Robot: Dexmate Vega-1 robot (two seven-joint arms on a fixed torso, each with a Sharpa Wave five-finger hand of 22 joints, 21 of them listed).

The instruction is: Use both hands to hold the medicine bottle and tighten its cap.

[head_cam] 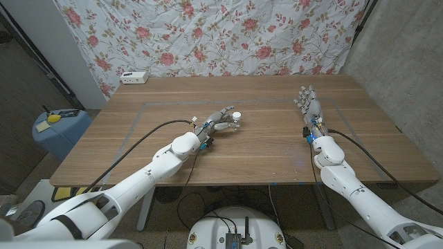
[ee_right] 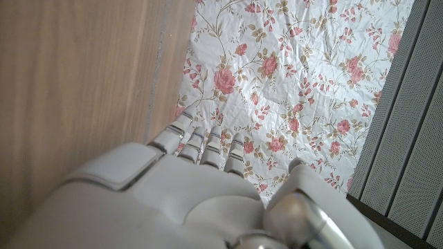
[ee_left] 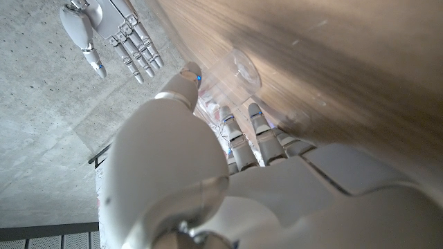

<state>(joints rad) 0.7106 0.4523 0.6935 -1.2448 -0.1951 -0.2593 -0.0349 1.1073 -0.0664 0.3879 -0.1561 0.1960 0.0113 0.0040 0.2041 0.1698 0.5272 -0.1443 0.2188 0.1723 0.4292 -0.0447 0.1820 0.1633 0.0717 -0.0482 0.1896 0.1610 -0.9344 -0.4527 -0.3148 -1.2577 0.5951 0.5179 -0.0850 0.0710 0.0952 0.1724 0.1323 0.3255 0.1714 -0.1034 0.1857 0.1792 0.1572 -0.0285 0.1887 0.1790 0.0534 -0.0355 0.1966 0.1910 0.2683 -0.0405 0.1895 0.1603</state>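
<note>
My gripper will bring the cap along, still on, when it lifts the bottle, because the white cap (head_cam: 237, 115) sits squarely over the medicine bottle's top (head_cam: 237, 120).
A small clear medicine bottle (head_cam: 236, 122) with a white cap stands near the middle of the wooden table (head_cam: 263, 152). My left hand (head_cam: 217, 125) reaches up to it from the near left, fingers spread and their tips at the bottle's side. In the left wrist view the bottle (ee_left: 237, 69) sits just beyond the thumb and fingertips (ee_left: 253, 114); I cannot tell whether they touch it. My right hand (head_cam: 309, 105) stands further right on the table with fingers straight and apart, holding nothing, well away from the bottle. It also shows in the left wrist view (ee_left: 114, 31).
A white box (head_cam: 133, 77) lies at the table's back left corner. A blue bin (head_cam: 59, 128) with a yellow object on top stands off the table's left side. A floral cloth (head_cam: 208, 34) hangs behind. A faint taped rectangle (head_cam: 142, 107) marks the tabletop.
</note>
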